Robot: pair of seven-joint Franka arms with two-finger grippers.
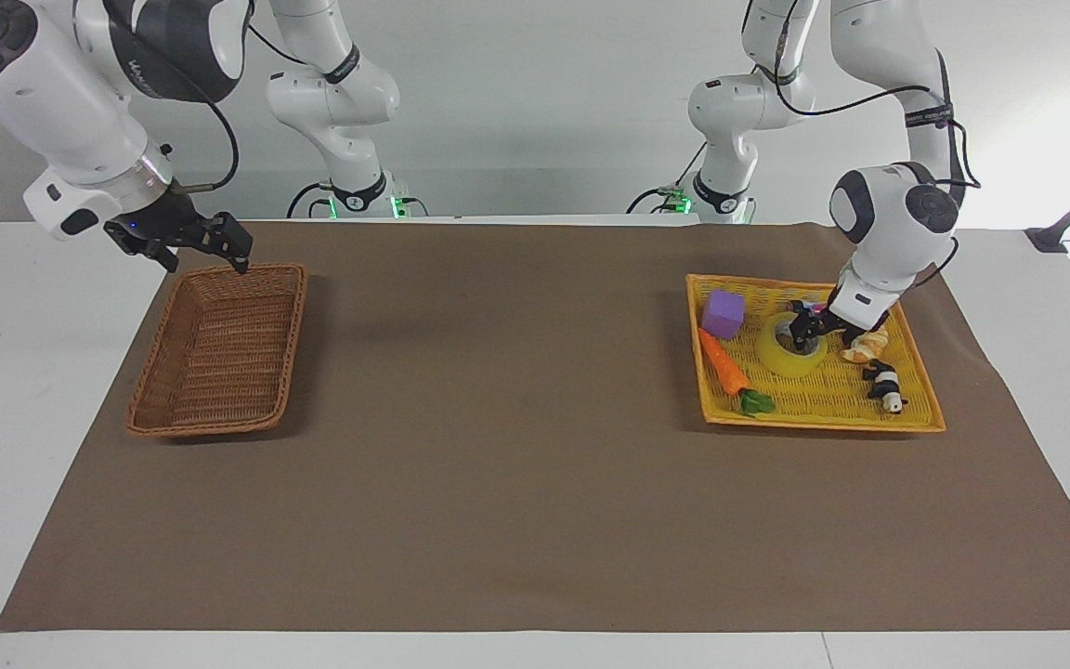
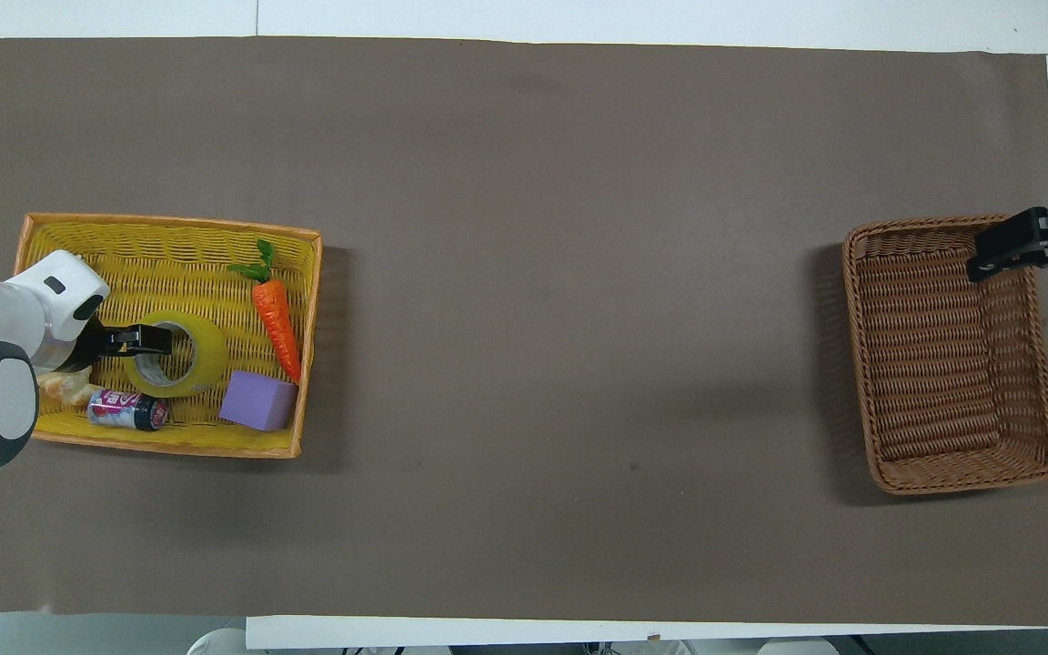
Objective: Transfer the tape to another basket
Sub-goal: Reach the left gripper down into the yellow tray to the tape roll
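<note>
I see the can (image 2: 127, 409) and purple block beside the yellow tape roll's uncovered rim (image 2: 211, 354), so the roll should come away alone when I lift it.
The yellow tape roll (image 1: 779, 358) lies flat in the shallow yellow tray (image 1: 814, 401) at the left arm's end of the table; it also shows in the overhead view (image 2: 199, 367). My left gripper (image 1: 805, 334) is open and low at the roll, its fingers at the core and the wall on the side toward the croissant; in the overhead view it (image 2: 147, 339) covers that edge. The brown wicker basket (image 1: 289, 344) stands empty at the right arm's end (image 2: 942, 364). My right gripper (image 1: 205, 243) waits open over the basket's outer corner farthest from the robots (image 2: 1020, 248).
The tray (image 2: 169, 244) also holds a purple block (image 1: 723, 313), a toy carrot (image 1: 725, 368), a croissant (image 1: 866, 347), a small panda figure (image 1: 885, 386) and a can (image 2: 126, 410), all close round the tape. A brown mat (image 1: 516, 418) covers the table.
</note>
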